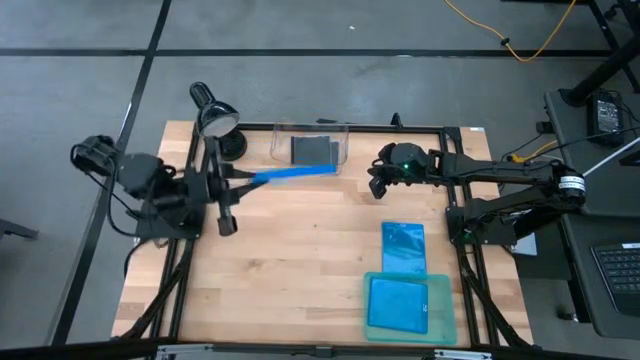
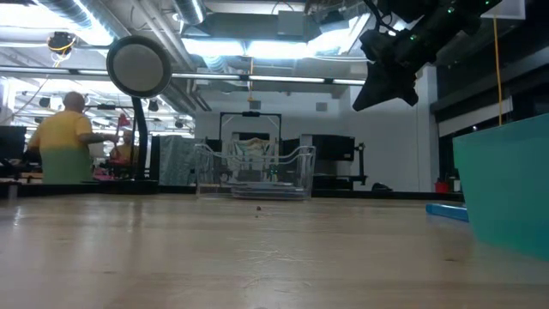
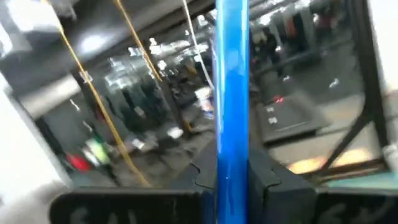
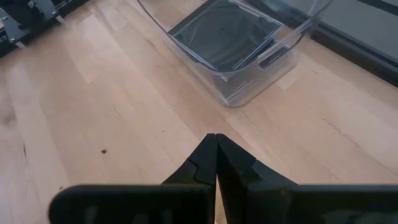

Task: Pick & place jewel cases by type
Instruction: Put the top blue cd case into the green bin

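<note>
The blue case (image 1: 300,172) is in my left gripper, far from the teal tray, so I should hand it over to my right gripper above the table's middle (image 1: 340,216).
My left gripper (image 1: 240,178) is shut on a translucent blue jewel case (image 1: 292,173), held on edge above the table's far left, its free end by the clear bin (image 1: 280,145). It shows edge-on in the left wrist view (image 3: 231,74). The bin holds dark grey square cases (image 1: 313,150), which also show in the right wrist view (image 4: 227,34). My right gripper (image 1: 378,186) hangs shut and empty to the right of the bin, high above the table (image 2: 388,73). A second blue case (image 1: 403,246) lies flat on the table. A third (image 1: 398,303) lies in the teal tray (image 1: 450,300). My left gripper pinches the blue case's end nearest the arm (image 3: 231,163) between its two fingers (image 3: 264,177), one on each flat face. The fingers come level from the table's left, along the case. The case stands on edge, lifted clear, and sticks out toward the table's right.
A black desk lamp (image 1: 213,118) stands at the far left corner, close to my left arm. The teal tray's wall (image 2: 506,180) rises at the near right. A person (image 2: 64,137) is in the room beyond the table. Bare wood lies in the table's middle and near left.
</note>
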{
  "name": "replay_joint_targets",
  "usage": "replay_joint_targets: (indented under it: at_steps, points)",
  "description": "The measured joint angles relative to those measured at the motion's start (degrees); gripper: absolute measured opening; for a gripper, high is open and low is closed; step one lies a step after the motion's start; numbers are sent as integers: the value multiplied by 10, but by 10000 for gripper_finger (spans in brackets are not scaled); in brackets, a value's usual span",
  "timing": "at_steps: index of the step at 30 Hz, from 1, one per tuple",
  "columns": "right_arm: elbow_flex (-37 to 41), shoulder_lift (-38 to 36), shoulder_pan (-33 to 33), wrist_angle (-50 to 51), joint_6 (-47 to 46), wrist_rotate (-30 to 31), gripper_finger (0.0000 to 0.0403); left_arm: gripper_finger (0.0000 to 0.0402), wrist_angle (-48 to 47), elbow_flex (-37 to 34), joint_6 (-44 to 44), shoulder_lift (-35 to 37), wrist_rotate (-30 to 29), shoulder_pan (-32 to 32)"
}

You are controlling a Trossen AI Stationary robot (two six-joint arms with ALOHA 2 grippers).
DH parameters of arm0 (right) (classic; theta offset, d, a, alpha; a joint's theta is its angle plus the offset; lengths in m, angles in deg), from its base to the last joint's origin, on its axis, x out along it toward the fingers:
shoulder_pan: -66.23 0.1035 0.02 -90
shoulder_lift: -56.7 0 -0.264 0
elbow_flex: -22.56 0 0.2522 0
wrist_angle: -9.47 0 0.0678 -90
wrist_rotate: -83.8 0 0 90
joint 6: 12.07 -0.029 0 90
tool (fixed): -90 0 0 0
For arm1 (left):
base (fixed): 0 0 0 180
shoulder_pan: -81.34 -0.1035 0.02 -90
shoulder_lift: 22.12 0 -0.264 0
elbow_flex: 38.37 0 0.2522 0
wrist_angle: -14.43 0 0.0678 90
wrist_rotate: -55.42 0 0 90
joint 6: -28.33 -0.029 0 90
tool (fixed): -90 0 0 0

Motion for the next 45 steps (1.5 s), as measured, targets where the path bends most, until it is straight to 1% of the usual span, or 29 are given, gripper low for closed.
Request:
replay_joint_targets:
  at_steps: [6, 12, 15, 18, 23, 26, 32, 35, 37, 40, 45]
  points:
    - [0, 0, 0, 0, 0, 0, 12, 24, -23, 0, 308, 9, 37, -46]
    - [0, 0, 2, 0, 4, -14, 12, 28, -23, 0, 582, 1, 53, -61]
    - [0, 0, 6, 0, 26, -30, 12, 28, -20, -1, 701, -7, 53, -61]
    - [0, 0, 15, 0, 47, -35, 12, 27, -11, -1, 770, -15, 52, -46]
    - [0, 0, 33, 0, 82, -36, 12, 27, -5, -1, 834, -24, 45, -15]
    - [0, 0, 43, 0, 110, -36, 12, 26, -6, -1, 864, -26, 31, -9]
    - [0, 0, 50, 0, 169, -36, 12, 28, -11, -1, 831, -27, -4, -9]
    - [0, 0, 50, -3, 197, -40, 12, 27, -27, -1, 802, -27, 3, -9]
    - [-5, 0, 49, -9, 213, -60, 12, 26, -41, -1, 774, -27, 16, -9]
    - [-36, 1, 45, -14, 248, -96, 12, 27, -81, -1, 744, -30, 16, -9]
    - [-123, 0, 21, 6, 277, -162, 12, 26, -161, -1, 773, -56, 2, -10]
